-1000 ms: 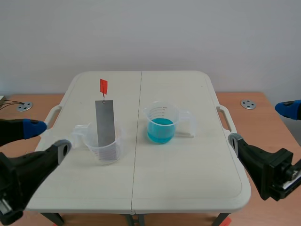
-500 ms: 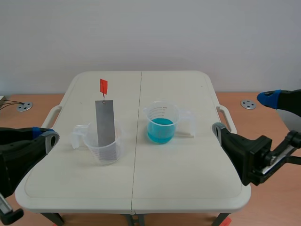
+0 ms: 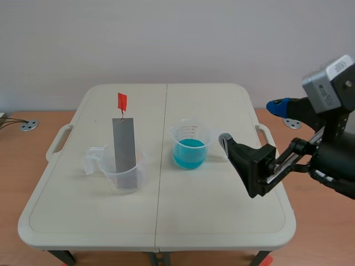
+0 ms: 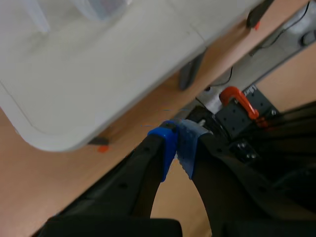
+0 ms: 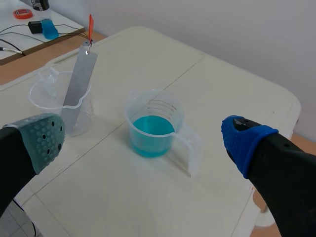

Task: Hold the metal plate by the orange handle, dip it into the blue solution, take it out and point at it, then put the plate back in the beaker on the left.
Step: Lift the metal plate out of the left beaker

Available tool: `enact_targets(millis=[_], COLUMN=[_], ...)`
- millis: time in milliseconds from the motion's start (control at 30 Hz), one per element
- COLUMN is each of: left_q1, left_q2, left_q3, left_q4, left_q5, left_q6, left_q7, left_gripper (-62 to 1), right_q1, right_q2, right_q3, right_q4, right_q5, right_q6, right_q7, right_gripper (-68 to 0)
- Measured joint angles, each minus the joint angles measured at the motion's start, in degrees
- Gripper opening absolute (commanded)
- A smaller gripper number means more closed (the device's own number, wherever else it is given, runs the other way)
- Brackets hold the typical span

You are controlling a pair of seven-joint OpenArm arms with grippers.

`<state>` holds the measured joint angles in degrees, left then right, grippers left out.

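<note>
I expect the metal plate (image 3: 124,145) to dangle and tilt below the orange handle when I lift that handle, because a thin loop (image 3: 122,116) joins the two.
A grey metal plate (image 3: 124,145) stands upright in the clear left beaker (image 3: 123,172), its orange handle (image 3: 121,101) sticking up above it. To its right a second clear beaker (image 3: 191,145) holds blue solution. My right gripper (image 3: 249,122) hovers open just right of the blue beaker, over the table's right side. In the right wrist view the blue beaker (image 5: 153,123) lies ahead between the wide-apart fingers of the right gripper (image 5: 143,140), with the plate (image 5: 79,89) and handle (image 5: 90,23) beyond. My left gripper (image 4: 175,143) is shut on nothing, off the table over the wooden surface, and is absent from the scene view.
The white folding table (image 3: 222,221) has a centre seam and side handles. Its corner (image 4: 98,64) shows in the left wrist view to the left of an orange clamp (image 4: 237,101) on the robot base. Metal discs (image 3: 292,122) lie on the wooden surface at both sides.
The left arm has drawn back out of the scene view and its fingers have closed. The right arm has moved in toward the blue beaker, still open.
</note>
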<state>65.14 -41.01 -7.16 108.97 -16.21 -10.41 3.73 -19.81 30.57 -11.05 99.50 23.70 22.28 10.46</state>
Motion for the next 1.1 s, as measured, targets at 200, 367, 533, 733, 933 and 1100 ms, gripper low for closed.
enact_targets(millis=[200,367,533,733,933,1100], left_q1=[4.6,7.4,9.3,9.3,9.3,9.1], left_q2=[-0.3,-0.3,-0.3,-0.3,-0.3,-0.3], left_q3=[0.0,0.0,0.0,0.0,0.0,0.0], left_q4=[-0.7,-1.4,-1.4,-1.6,-1.6,-1.6], left_q5=[0.8,0.8,0.8,0.8,0.8,0.8], left_q6=[0.9,1.0,1.0,1.0,1.0,1.0], left_q7=[4.0,4.6,4.7,5.7,5.7,5.7], left_gripper=[-59.0,-59.0,-59.0,-59.0,-59.0,-59.0], right_q1=[6.3,10.7,15.7,21.8,27.2,32.0], right_q2=[-3.5,-6.2,-8.1,-11.0,-13.6,-15.9], right_q3=[-3.7,-6.9,-9.9,-13.8,-17.7,-21.4], right_q4=[-4.0,-7.7,-10.5,-16.1,-22.8,-27.7], right_q5=[0.1,0.1,0.1,0.1,0.1,0.1], right_q6=[0.0,0.3,0.9,1.5,1.7,1.7], right_q7=[-1.2,-1.6,-3.5,-4.5,-4.5,-4.7], right_gripper=[-1.2,-1.2,-1.2,-1.2,-1.2,-1.2])
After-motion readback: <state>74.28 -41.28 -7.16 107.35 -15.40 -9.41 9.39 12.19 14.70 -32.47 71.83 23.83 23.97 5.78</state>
